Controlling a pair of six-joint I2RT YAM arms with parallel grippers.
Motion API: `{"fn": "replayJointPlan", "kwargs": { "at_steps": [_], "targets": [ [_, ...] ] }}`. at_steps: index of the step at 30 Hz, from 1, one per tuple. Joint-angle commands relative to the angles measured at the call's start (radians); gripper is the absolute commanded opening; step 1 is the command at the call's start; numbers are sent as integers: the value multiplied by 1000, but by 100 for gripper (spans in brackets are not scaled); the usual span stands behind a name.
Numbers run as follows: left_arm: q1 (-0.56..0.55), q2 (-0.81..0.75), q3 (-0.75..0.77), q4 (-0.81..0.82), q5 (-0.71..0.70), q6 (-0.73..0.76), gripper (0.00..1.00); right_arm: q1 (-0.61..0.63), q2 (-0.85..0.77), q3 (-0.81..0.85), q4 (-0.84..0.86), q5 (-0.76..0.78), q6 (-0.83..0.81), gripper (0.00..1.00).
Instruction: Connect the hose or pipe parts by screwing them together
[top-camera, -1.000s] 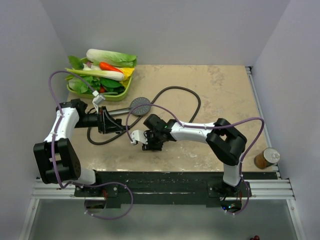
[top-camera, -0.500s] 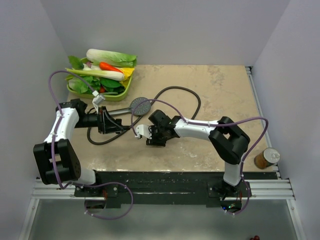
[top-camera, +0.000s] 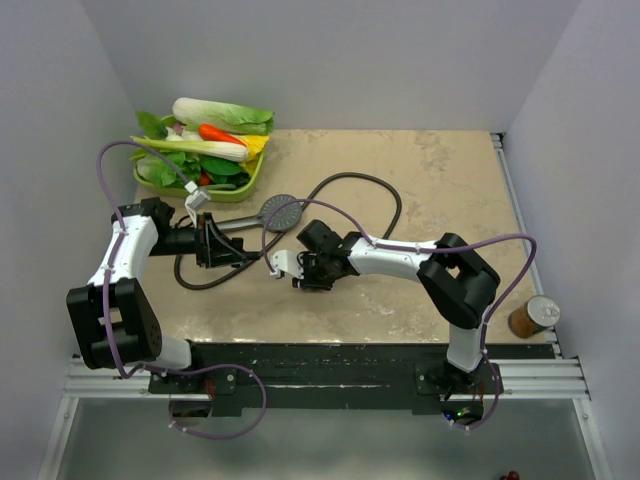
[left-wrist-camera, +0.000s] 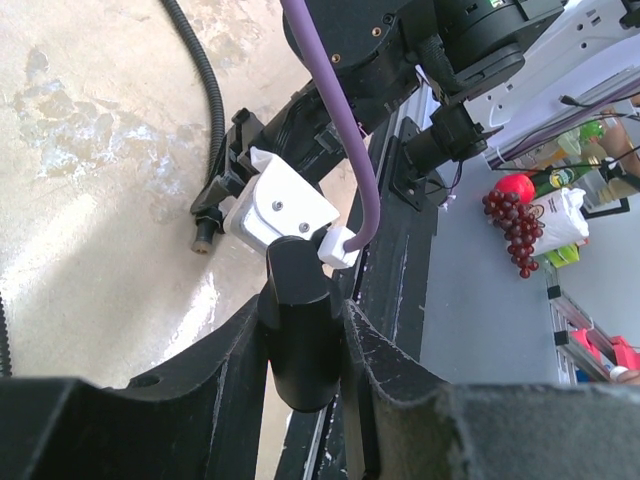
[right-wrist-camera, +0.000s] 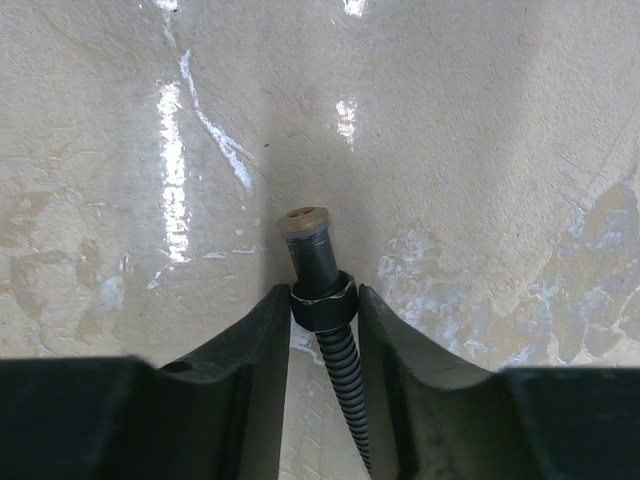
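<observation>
The brass-tipped hose end (left-wrist-camera: 204, 242) is low and out of line with the black pipe piece in my left gripper, so next my right gripper raises it and tilts its nut square to the pipe piece's threaded end (left-wrist-camera: 292, 256).
The dark grey shower head (top-camera: 281, 210) lies left of the table's middle, its round face up. My left gripper (top-camera: 222, 246) is shut on a short black pipe piece, which stands clamped between both fingers in the left wrist view. The thin dark hose (top-camera: 385, 190) loops across the back of the table. My right gripper (top-camera: 296, 270) is shut on the hose's end nut (right-wrist-camera: 322, 305), and the brass-tipped hose end (right-wrist-camera: 305, 222) sticks out past the fingertips just above the table. In the left wrist view that hose end (left-wrist-camera: 205, 235) sits a short way from the black pipe piece, not touching it.
A green tray (top-camera: 240, 192) piled with toy vegetables stands at the back left, close behind the shower head. A brown can (top-camera: 533, 316) sits at the table's front right corner. Purple cables (top-camera: 300, 215) arch over both arms.
My right gripper has moved a little right, and its jaws have closed onto the hose nut. The left arm and shower head have stayed put.
</observation>
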Motion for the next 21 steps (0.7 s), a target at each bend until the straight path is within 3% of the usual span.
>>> {"fn": "replayJointPlan", "kwargs": {
  "at_steps": [1,6,9,18,21],
  "targets": [
    [-2,-31,33,-17,35,34,0,4,25,38,-21,-43,-7,27],
    [-2,-24,36,-15,34,39,0,36,7,40,5,-54,-6,10],
    [-2,-24,37,-15,26,39,0,55,-65,10,74,-75,20,5],
    [-3,-41,43,-15,8,51,0,58,-354,-149,361,-152,282,4],
    [-6,-47,45,-15,6,59,0,56,-455,-253,575,-213,428,5]
  ]
}}
